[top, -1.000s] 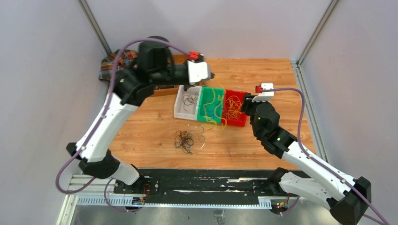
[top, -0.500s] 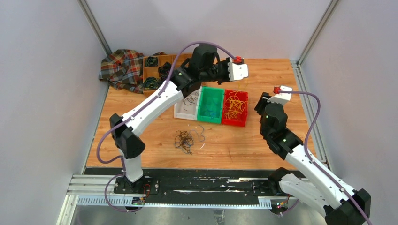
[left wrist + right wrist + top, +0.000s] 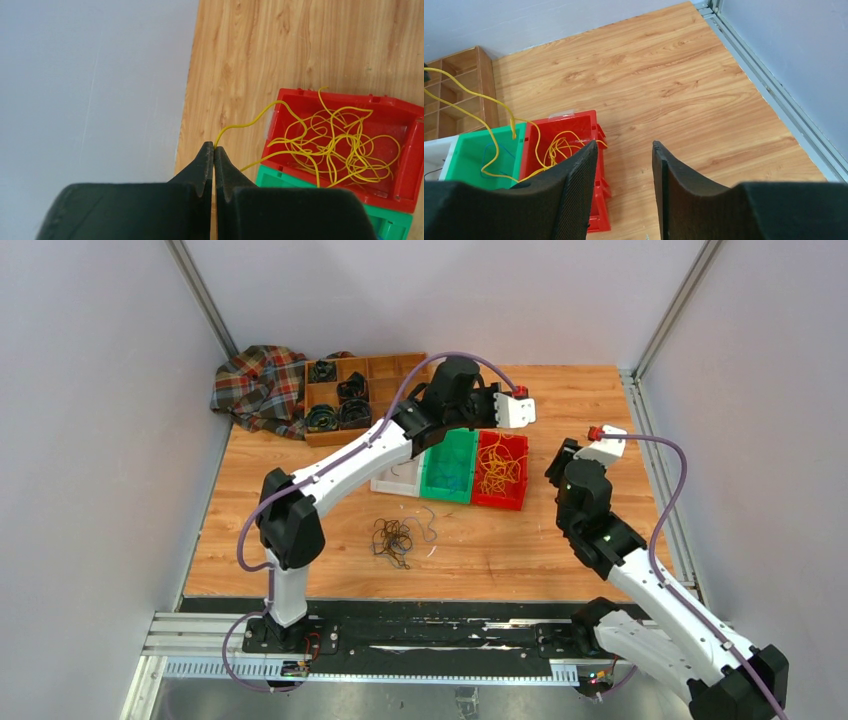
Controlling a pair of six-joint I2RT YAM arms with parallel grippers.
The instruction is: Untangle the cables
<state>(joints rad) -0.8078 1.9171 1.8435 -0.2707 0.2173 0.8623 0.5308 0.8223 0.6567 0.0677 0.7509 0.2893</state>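
Note:
The yellow cable [image 3: 283,102] trails into the red bin of yellow cables, so my left gripper should continue toward that bin [image 3: 500,472] and release the cable's end above it.
My left gripper [image 3: 214,146] is shut on one thin yellow cable [image 3: 250,123]. The strand runs from the fingertips down into the red bin [image 3: 400,107], where several yellow cables [image 3: 345,145] lie tangled. In the top view the left gripper [image 3: 505,412] hangs above the back of the red bin [image 3: 520,502]. Blue cables [image 3: 447,478] lie in the green bin [image 3: 432,490], and a black one [image 3: 405,455] in the white bin [image 3: 383,483]. A dark tangle of cables [image 3: 393,538] lies on the table. My right gripper [image 3: 624,145] is open and empty, right of the red bin [image 3: 599,210].
A wooden compartment box [image 3: 395,367] with black coiled bundles stands at the back left, beside a plaid cloth [image 3: 258,385]. Grey walls and metal frame posts [image 3: 665,310] close in the table. The right table edge has a metal rail [image 3: 774,95].
My left arm swung right from behind the white and green bins to behind the red bin, dragging yellow cable away from over the green bin. My right gripper backed away rightward and narrowed slightly.

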